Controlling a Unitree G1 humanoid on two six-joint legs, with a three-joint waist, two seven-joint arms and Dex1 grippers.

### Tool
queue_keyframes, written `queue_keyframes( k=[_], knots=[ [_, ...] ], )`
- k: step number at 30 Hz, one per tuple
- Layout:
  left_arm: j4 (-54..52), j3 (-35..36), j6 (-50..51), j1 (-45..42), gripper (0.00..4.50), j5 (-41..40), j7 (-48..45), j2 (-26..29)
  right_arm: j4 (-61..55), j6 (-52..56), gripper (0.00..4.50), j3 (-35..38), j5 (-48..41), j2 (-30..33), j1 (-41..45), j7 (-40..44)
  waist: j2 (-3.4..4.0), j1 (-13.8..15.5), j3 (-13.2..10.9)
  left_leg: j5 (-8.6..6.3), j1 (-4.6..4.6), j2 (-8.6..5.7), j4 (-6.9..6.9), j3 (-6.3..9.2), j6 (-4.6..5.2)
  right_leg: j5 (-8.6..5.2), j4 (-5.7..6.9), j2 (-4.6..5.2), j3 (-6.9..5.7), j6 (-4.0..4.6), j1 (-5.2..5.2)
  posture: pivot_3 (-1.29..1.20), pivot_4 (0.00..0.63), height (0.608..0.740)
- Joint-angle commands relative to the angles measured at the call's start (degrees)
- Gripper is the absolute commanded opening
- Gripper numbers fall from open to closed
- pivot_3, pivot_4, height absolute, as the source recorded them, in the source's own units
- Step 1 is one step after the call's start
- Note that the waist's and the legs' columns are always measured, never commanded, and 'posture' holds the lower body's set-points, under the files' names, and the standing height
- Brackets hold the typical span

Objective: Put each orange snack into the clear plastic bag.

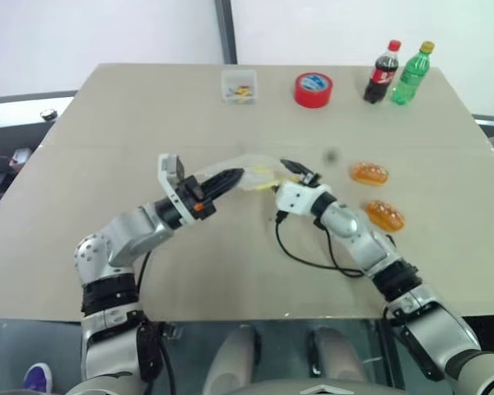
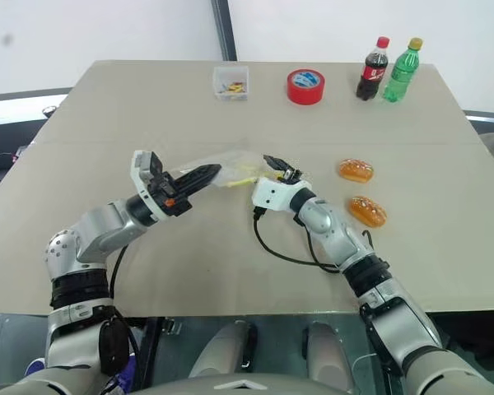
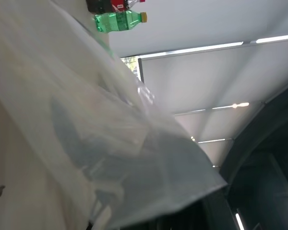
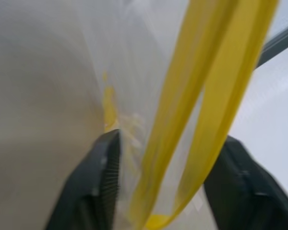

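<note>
The yellow seal is split by a gap (image 4: pixel 184 152), so I expect the clear plastic bag's opening (image 1: pixel 267 185) to widen as I push my right gripper between the seal's sides.
The clear plastic bag (image 1: pixel 249 171) hangs lifted above the middle of the table, with my left gripper (image 1: pixel 230 177) shut on its left edge. The bag's crinkly film (image 3: pixel 110 143) spreads across the left wrist view. My right gripper (image 1: pixel 292 169) is at the bag's right end, open. Its two black fingers (image 4: pixel 103 182) stand on either side of the yellow seal strip (image 4: pixel 197 96). Two glossy orange snacks lie on the table to the right of the right arm, one farther away (image 1: pixel 370 173) and one nearer (image 1: pixel 385 215).
At the table's far edge stand a small clear box (image 1: pixel 239 86), a red tape roll (image 1: pixel 313 89), a cola bottle (image 1: pixel 382 72) and a green bottle (image 1: pixel 412 74). A black cable (image 1: pixel 305 257) loops on the table under the right arm.
</note>
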State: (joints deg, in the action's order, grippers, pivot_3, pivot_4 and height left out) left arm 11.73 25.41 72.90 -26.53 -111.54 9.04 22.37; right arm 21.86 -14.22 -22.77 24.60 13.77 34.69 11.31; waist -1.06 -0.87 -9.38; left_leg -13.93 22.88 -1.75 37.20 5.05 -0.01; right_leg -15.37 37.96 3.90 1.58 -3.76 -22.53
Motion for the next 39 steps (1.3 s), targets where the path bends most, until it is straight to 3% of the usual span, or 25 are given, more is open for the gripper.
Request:
queue_keyframes(
  k=[1,3,8,11,15,18,23,39],
  knots=[
    [-3.5,0.8,-0.2,0.4,0.0,-1.5,-0.9,0.4,-0.7,-2.3,1.02,2.2,-1.6,0.4,1.0,-0.2,0.0,-0.1,0.0,0.0,0.0,0.0,0.0,-0.01,0.0,0.0,0.0,0.0,0.0,0.0,0.0,0.0,0.15,0.74],
    [-4.4,0.6,-0.9,0.6,0.0,-1.5,-0.3,0.1,-1.4,-2.4,0.05,3.0,-1.9,0.9,1.1,0.2,0.01,-0.1,0.0,0.0,0.0,0.0,0.0,-0.01,0.0,0.0,0.01,-0.01,0.01,0.0,-0.01,0.0,0.15,0.74],
    [-9.3,-2.5,-4.3,1.7,0.0,3.4,0.2,4.1,-2.0,-1.3,0.01,5.3,-1.4,3.5,2.9,-0.1,0.0,-0.2,0.0,0.0,0.0,0.01,0.0,-0.05,0.0,0.0,0.02,-0.02,0.04,0.0,-0.04,0.0,0.15,0.74],
    [-15.3,-6.1,-7.7,2.0,0.84,18.5,-7.7,8.4,-0.4,-0.4,0.0,6.4,0.4,7.0,6.2,0.2,0.03,-0.2,-0.1,0.0,0.0,-0.03,-0.02,-0.07,0.0,0.0,0.03,-0.03,0.06,0.0,-0.06,0.0,0.15,0.74],
    [-29.4,-15.4,-20.8,3.5,2.58,43.5,-21.4,15.7,1.1,1.2,0.0,5.5,3.3,10.7,9.2,1.3,0.08,-0.1,-0.2,0.0,-0.02,-0.1,-0.16,-0.14,0.0,0.0,-0.04,-0.09,0.11,0.02,-0.06,0.0,0.15,0.74],
    [-41.0,-23.4,-36.5,5.7,2.58,65.3,-31.1,22.8,1.7,4.9,0.0,5.6,4.1,11.5,11.4,3.4,0.06,-0.3,-0.3,0.0,0.0,-0.04,-0.38,-0.23,-0.01,-0.01,-0.19,-0.09,0.18,0.04,-0.16,0.0,0.15,0.74],
    [-46.6,-31.9,-47.5,6.4,2.58,86.9,-32.2,25.8,0.3,11.6,0.0,4.6,6.4,9.9,13.1,5.4,0.12,-0.2,-0.3,0.0,0.01,0.02,-0.73,-0.64,0.0,0.0,-0.31,-0.09,0.6,0.04,-0.44,0.0,0.15,0.74],
    [-42.7,-42.8,-41.4,0.1,2.58,109.5,-31.8,17.6,-11.9,24.6,0.0,2.5,9.7,3.5,10.0,7.6,0.08,-1.1,-0.4,0.0,0.15,0.06,-0.57,-0.75,0.03,0.01,0.05,-0.22,0.75,0.02,-0.7,0.0,0.15,0.74]
  ],
)
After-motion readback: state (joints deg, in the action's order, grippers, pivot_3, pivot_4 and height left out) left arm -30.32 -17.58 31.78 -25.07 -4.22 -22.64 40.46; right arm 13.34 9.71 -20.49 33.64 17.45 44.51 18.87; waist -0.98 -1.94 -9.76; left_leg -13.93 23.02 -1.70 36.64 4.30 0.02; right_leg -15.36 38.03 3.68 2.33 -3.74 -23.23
